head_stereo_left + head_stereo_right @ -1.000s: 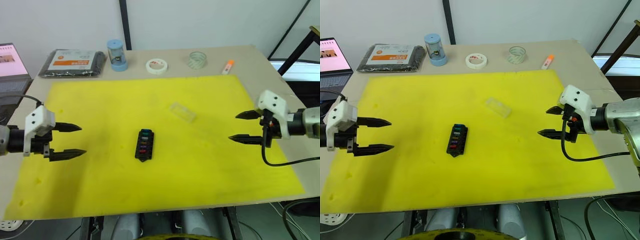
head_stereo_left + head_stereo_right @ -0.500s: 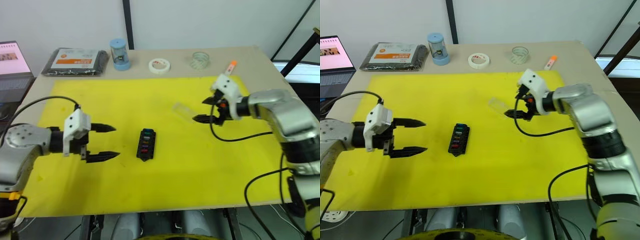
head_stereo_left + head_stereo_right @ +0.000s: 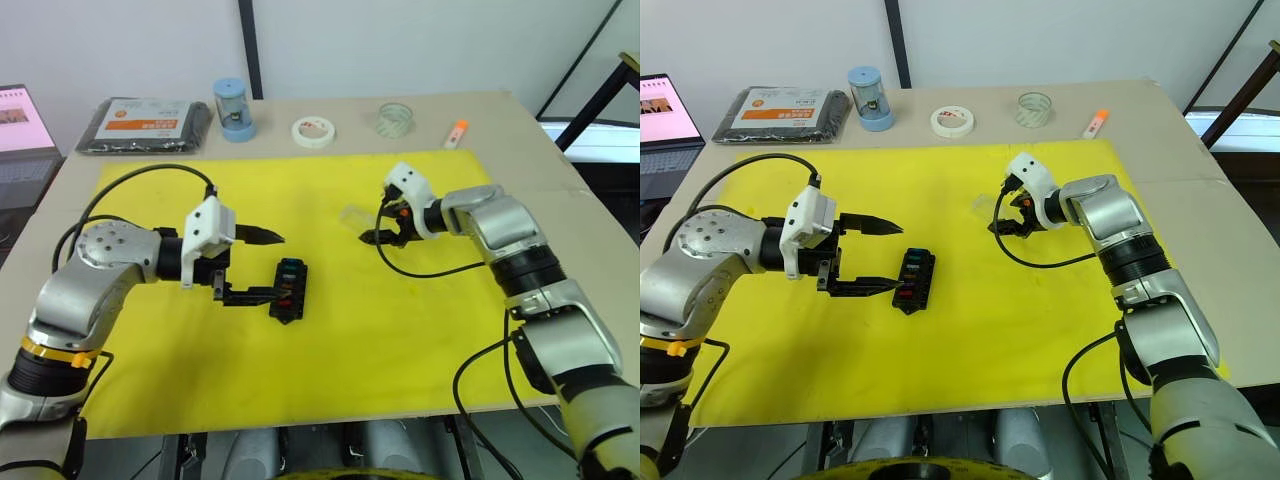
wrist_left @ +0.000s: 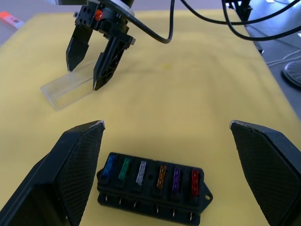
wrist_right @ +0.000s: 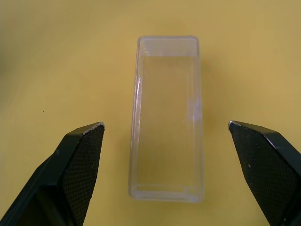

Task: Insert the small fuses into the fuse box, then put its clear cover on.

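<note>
I expect the clear cover to fit over the fuses the same way up when I lower it, because it lies with its smooth closed face up.
The black fuse box lies on the yellow mat, and several coloured small fuses sit in a row in its slots. My left gripper is open just to the left of the box, its fingers spread wider than the box. The clear cover lies flat on the mat, to the right of the box and farther back. My right gripper hovers at the cover's right end. It is open, one finger on each side of the cover and apart from it. The left wrist view also shows this right gripper beside the clear cover.
The yellow mat covers most of the table. Along the back edge stand a black packet with an orange label, a blue cylinder, a white tape roll, a clear tape roll and an orange marker. A laptop stands at the far left.
Both arms have swung inward from the mat's sides. The left gripper has reached the fuse box, and the right gripper has come up to the clear cover. Box and cover have not moved.
</note>
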Tool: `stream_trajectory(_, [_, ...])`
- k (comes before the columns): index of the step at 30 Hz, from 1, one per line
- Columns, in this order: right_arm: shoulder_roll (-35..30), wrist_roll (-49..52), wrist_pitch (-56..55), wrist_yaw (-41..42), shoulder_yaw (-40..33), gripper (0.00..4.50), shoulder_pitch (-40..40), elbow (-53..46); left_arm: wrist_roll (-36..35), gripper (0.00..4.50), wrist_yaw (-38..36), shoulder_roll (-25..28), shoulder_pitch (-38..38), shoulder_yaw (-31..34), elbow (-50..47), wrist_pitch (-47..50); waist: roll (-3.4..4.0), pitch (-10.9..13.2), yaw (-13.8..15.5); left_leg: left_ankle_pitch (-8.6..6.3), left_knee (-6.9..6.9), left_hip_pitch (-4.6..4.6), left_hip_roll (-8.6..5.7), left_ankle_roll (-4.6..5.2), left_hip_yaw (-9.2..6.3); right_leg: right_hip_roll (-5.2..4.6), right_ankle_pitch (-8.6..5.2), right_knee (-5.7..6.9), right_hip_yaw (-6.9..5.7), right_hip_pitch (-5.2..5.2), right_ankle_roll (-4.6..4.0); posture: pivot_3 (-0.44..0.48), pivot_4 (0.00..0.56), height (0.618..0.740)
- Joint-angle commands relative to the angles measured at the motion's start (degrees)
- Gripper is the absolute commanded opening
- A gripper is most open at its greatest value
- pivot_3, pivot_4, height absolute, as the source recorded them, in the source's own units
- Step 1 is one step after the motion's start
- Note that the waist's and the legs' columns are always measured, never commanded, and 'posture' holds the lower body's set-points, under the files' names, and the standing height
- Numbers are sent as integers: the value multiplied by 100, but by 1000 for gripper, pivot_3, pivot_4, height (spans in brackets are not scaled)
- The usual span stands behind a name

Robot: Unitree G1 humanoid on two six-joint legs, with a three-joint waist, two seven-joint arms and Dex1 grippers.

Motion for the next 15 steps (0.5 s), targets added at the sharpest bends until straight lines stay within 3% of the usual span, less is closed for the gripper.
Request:
stream_trajectory(1, [106, -154, -151, 20, 26, 4461, -175, 12, 64, 4500, 27, -31, -49, -15, -7, -142, 0, 0, 8, 0, 0, 0, 0, 0, 0, -1, 0, 0, 0, 0, 0, 0, 150, 740])
stream_trajectory(5, [181, -250, -194, 66, 63, 4461, -143, 54, 102, 4500, 68, -46, -29, 9, 32, -166, 0, 0, 5, 1, 1, -1, 0, -1, 0, -4, 0, 0, 0, 0, 0, 0, 150, 740])
stream_trajectory(8, [244, -292, -221, 59, 54, 3943, -120, 34, 109, 4500, 121, -42, 44, 38, 2, -156, 0, 0, 2, 1, 0, 0, 0, -1, 0, -3, 0, 1, 0, 0, 0, 0, 150, 740])
stream_trajectory(14, [257, -297, -171, 66, -27, 1911, -117, -132, 64, 4500, 287, 85, 492, 218, -248, -71, 1, 0, -14, 1, -1, 2, 2, -2, -3, -3, 0, 1, 0, 0, 0, 0, 150, 740])
stream_trajectory(15, [246, -290, -140, 60, -37, 1879, -102, -195, 54, 4500, 317, 114, 597, 269, -308, -74, 1, 1, -15, 1, -1, 2, 3, -2, -3, -3, 0, 1, 1, 0, 0, 0, 150, 740])
